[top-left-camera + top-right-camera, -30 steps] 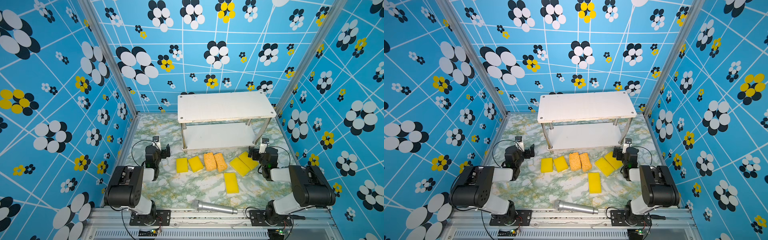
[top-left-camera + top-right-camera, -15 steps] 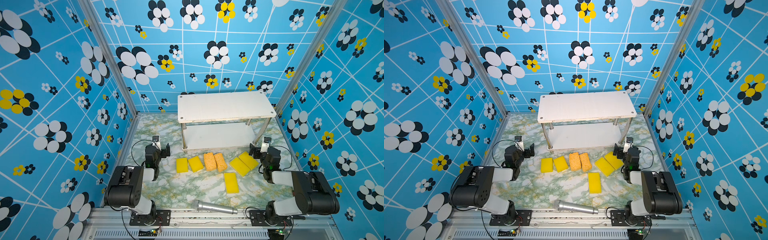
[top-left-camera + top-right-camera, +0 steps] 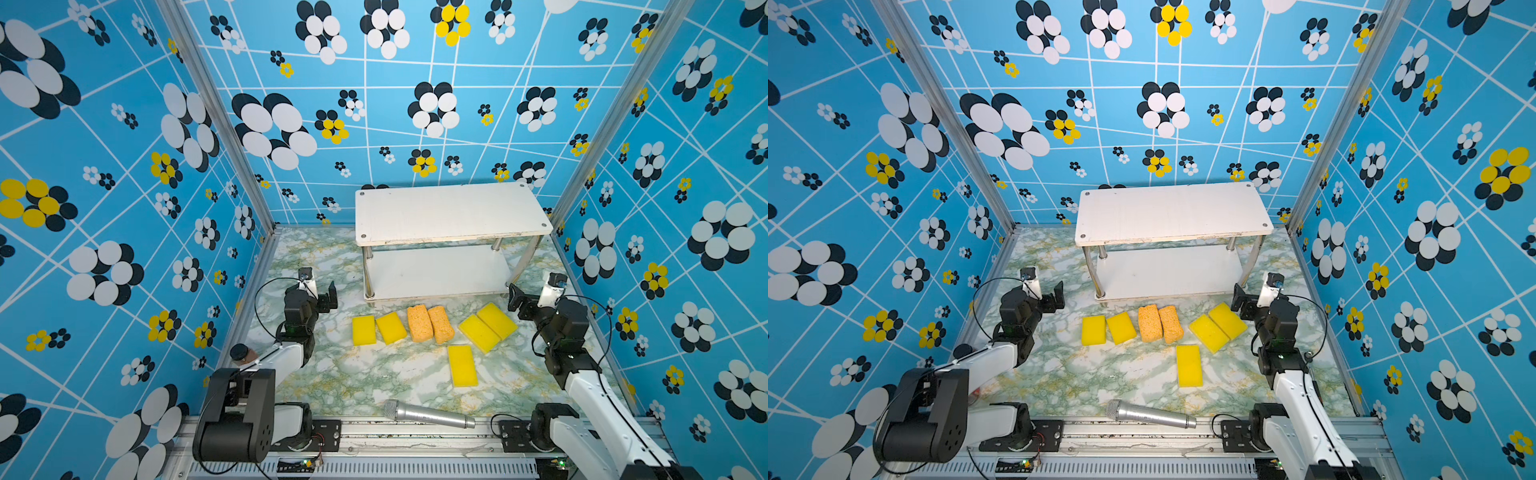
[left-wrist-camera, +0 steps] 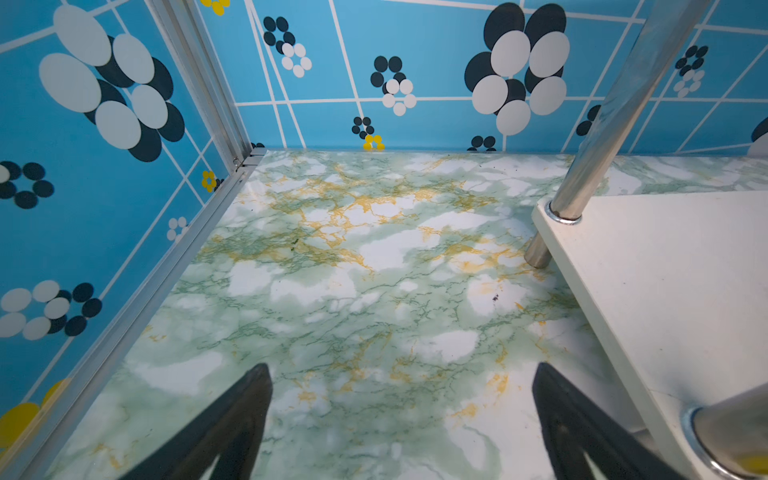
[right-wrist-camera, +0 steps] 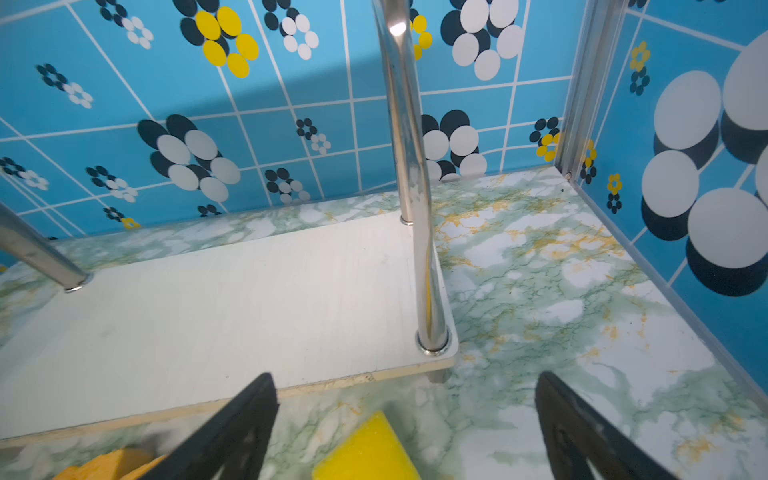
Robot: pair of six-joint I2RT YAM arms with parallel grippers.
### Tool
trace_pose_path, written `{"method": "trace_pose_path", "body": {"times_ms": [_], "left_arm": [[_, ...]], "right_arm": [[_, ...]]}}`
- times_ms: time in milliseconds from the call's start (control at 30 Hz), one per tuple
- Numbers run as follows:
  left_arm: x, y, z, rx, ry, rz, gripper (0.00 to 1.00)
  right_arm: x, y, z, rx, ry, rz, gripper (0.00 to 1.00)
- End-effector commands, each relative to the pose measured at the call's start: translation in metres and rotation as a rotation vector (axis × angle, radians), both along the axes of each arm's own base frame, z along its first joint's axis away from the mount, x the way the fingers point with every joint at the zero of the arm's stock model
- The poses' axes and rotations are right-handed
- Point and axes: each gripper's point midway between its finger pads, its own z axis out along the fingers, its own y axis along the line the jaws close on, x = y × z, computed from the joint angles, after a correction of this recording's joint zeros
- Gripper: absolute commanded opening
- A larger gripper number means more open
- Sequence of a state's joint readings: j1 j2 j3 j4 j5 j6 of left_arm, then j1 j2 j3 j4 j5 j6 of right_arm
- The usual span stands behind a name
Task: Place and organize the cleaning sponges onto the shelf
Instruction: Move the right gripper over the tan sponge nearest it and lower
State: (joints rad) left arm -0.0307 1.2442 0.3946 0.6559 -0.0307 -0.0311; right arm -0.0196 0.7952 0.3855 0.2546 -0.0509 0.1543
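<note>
My right gripper is still by the shelf's right front post, with the yellow pair between it and the nearer orange sponge, so I should keep it going until its fingers straddle that orange sponge's front end.
Several cleaning sponges lie on the marble floor in front of the shelf. These are two small yellow ones, two orange porous ones, two long yellow ones side by side, and a third long yellow one nearer the front. Both white shelf boards are bare. My left gripper hangs open over bare floor beside the shelf's lower board. My right gripper is open above the corner of a long yellow sponge, by the shelf's front right leg.
A silver microphone lies along the front rail. Patterned blue walls enclose the floor on three sides, close to both arms. The shelf's chrome legs stand near each gripper.
The right arm has unfolded and its elbow has swung out toward the front. Its gripper has stayed by the shelf's right front leg. The left gripper has risen a little, and the sponges have not moved.
</note>
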Motion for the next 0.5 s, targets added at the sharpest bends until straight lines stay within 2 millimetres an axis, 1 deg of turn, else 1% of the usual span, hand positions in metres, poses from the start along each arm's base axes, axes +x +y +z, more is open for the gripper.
{"method": "trace_pose_path", "body": {"times_ms": [0, 100, 200, 233, 267, 300, 467], "left_arm": [[-0.009, -0.004, 0.005, -0.037, 0.055, 0.019, 0.99], [-0.020, -0.011, 0.017, -0.052, 0.038, 0.011, 0.99], [-0.032, -0.016, 0.023, -0.077, 0.046, 0.007, 0.99], [-0.036, -0.018, 0.024, -0.084, 0.051, 0.004, 0.99], [-0.040, -0.019, 0.026, -0.091, 0.053, 0.002, 0.99], [-0.044, -0.021, 0.026, -0.099, 0.057, -0.001, 0.99], [-0.064, -0.025, 0.023, -0.154, 0.079, -0.005, 0.99]], "right_arm": [[-0.019, 0.026, -0.014, 0.136, 0.135, 0.099, 0.99], [-0.029, 0.042, -0.021, 0.193, 0.201, 0.154, 0.99], [-0.036, 0.062, -0.031, 0.202, 0.278, 0.220, 0.99], [-0.037, 0.067, -0.036, 0.197, 0.307, 0.231, 0.99], [-0.040, 0.081, -0.038, 0.184, 0.329, 0.276, 0.99], [-0.042, 0.089, -0.042, 0.170, 0.352, 0.296, 0.99], [-0.044, 0.119, -0.059, 0.112, 0.395, 0.352, 0.99]]}}
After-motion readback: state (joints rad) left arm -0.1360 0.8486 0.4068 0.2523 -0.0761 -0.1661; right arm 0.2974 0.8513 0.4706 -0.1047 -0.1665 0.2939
